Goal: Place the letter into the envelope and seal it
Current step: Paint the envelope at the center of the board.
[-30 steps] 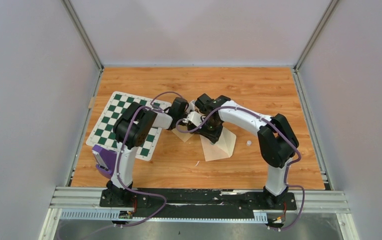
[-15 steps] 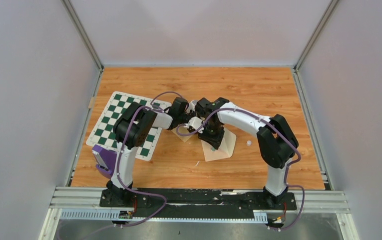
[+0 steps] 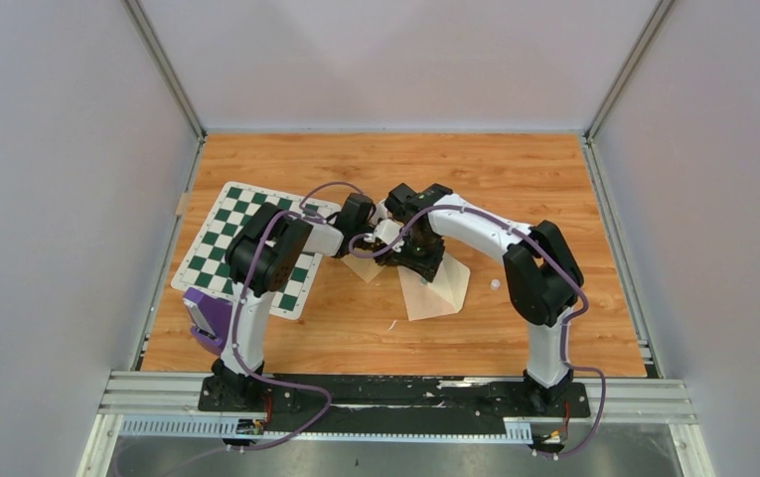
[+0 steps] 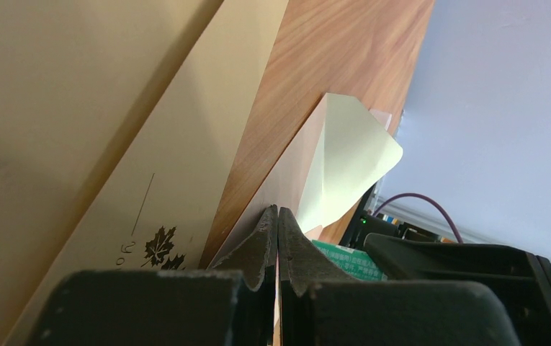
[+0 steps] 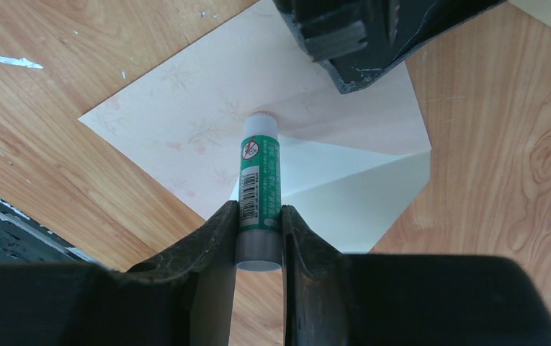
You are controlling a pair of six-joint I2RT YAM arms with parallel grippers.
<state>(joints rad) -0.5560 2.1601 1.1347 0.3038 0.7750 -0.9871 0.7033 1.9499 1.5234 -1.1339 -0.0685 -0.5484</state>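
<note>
The robot's right gripper is full with the glue stick (image 5: 260, 180) beside the envelope flap's pale edge (image 5: 362, 209), so it should hand the glue stick to the left gripper before the robot folds the flap.
The cream envelope (image 3: 440, 288) lies mid-table, and a cream thing with a dark leaf print (image 4: 114, 144) fills the left of the left wrist view. The envelope's pale flap (image 5: 186, 122) is spread open on the wood. My left gripper (image 4: 278, 216) is shut and pressing down on the flowered body, and it shows from above at the top (image 5: 359, 43) of the right wrist view. My right gripper (image 5: 259, 223) is shut on a green glue stick (image 5: 260, 180), whose white tip presses on the flowered body. The letter is hidden.
A green-and-white checkerboard mat (image 3: 227, 248) lies at the left under the left arm, with a purple block (image 3: 207, 313) at its near corner. A small white bit (image 3: 495, 284) and a white scrap (image 3: 392, 324) lie on the wood near the envelope.
My right arm has shifted slightly left, carrying the glue stick over the envelope's flowered body. The left gripper has kept its hold in place.
</note>
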